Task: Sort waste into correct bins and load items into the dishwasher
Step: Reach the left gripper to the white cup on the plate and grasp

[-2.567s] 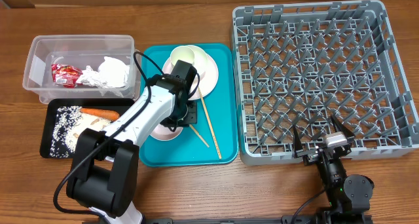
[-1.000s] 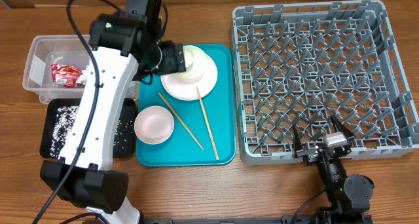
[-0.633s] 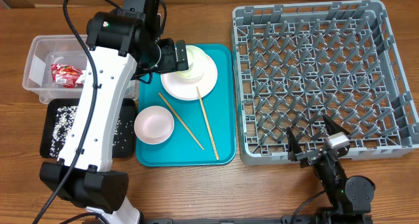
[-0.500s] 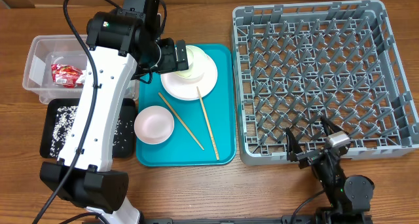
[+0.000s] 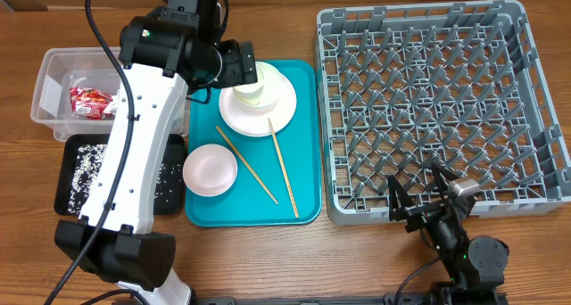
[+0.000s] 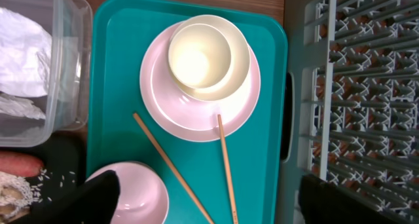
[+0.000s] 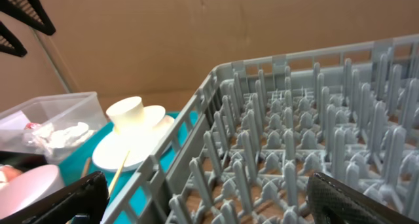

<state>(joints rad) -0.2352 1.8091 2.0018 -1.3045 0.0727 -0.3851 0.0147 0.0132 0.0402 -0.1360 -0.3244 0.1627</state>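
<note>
Next, my left gripper brings the white cup (image 5: 252,89) over the rack (image 5: 357,84) for a handover, because the cup stands on the teal tray, far from my right gripper.
A white cup (image 5: 252,84) stands on the white plate (image 5: 259,109) at the back of the teal tray (image 5: 303,136). A pink bowl (image 5: 211,169) and two chopsticks (image 5: 248,165) lie on the tray's front half. My left gripper (image 5: 236,64) hovers high over the cup, open and holding nothing; its wrist view looks straight down on the cup (image 6: 200,57) and bowl (image 6: 141,194). The grey dishwasher rack (image 5: 437,100) fills the right side. At the rack's front edge my right gripper (image 5: 428,198) is open and holds nothing.
The clear tub (image 5: 62,82) at the back left holds a red wrapper (image 5: 89,102) and white paper (image 6: 23,44). In front of it, the black tray (image 5: 76,171) holds rice grains and a carrot (image 6: 19,164). The left arm covers part of both.
The left gripper has risen high, moved back over the cup, opened and turned a little. The right gripper has tilted and edged left at the rack's front edge.
</note>
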